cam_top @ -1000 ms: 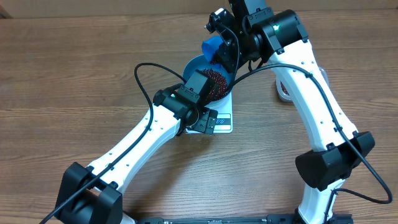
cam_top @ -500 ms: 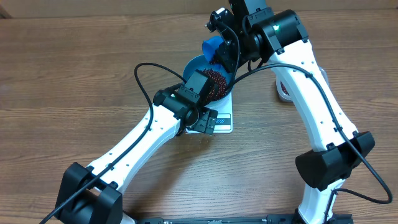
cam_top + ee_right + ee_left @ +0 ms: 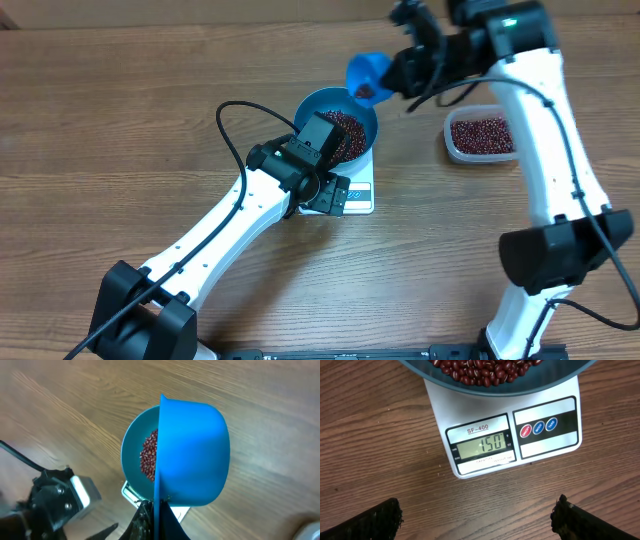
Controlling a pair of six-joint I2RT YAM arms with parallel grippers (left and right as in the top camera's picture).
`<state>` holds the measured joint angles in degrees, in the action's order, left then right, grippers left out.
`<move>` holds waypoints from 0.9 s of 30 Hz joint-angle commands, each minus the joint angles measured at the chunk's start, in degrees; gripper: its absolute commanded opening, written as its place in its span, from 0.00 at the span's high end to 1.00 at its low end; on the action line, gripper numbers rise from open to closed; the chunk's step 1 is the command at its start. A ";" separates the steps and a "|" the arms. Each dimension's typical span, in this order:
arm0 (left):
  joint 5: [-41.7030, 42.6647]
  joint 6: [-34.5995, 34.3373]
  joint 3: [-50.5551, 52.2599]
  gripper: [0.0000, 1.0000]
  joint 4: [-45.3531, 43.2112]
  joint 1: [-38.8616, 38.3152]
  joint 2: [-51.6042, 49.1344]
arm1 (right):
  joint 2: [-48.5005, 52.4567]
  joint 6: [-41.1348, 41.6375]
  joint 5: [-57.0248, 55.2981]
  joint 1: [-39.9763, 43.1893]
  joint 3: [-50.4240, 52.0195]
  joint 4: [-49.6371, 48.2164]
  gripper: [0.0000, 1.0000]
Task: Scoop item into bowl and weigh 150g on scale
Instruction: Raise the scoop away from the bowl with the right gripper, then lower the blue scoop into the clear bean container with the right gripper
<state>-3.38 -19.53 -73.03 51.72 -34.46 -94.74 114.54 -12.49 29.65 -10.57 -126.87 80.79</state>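
Note:
The scale (image 3: 482, 446) under the blue bowl reads 150. My right gripper should go on carrying the blue scoop to the clear tub (image 3: 482, 136) and let go of it there.
The blue bowl (image 3: 303, 106) stands on the white scale (image 3: 360, 197) and holds a heap of red-brown beans (image 3: 350, 125). In the left wrist view the scale (image 3: 545, 445) shows 150 on its display, under the bowl (image 3: 495, 387). My left gripper (image 3: 477, 510) is open above bare wood in front of the scale. My right gripper (image 3: 160, 515) is shut on the handle of a small blue scoop (image 3: 366, 70), held up by the bowl's back right rim. A few beans show in the scoop. The scoop (image 3: 192, 450) hides part of the bowl (image 3: 131, 455).
A clear plastic tub (image 3: 482, 135) of beans sits to the right of the scale, under the right arm. The left arm reaches from the front left to the scale, a black cable looping above it. Bare wooden table lies all around.
The right arm has swung right and up, carrying the scoop from over the bowl to its back right rim and uncovering the tub. The left arm has not moved.

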 commanded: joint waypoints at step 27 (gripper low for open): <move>0.44 -0.37 -0.61 0.00 0.07 -0.07 0.35 | 0.37 0.50 0.70 27.96 15.26 2.78 0.96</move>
<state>-3.38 -19.53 -73.03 51.72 -34.46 -94.74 114.76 -11.97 31.33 17.21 -114.78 85.36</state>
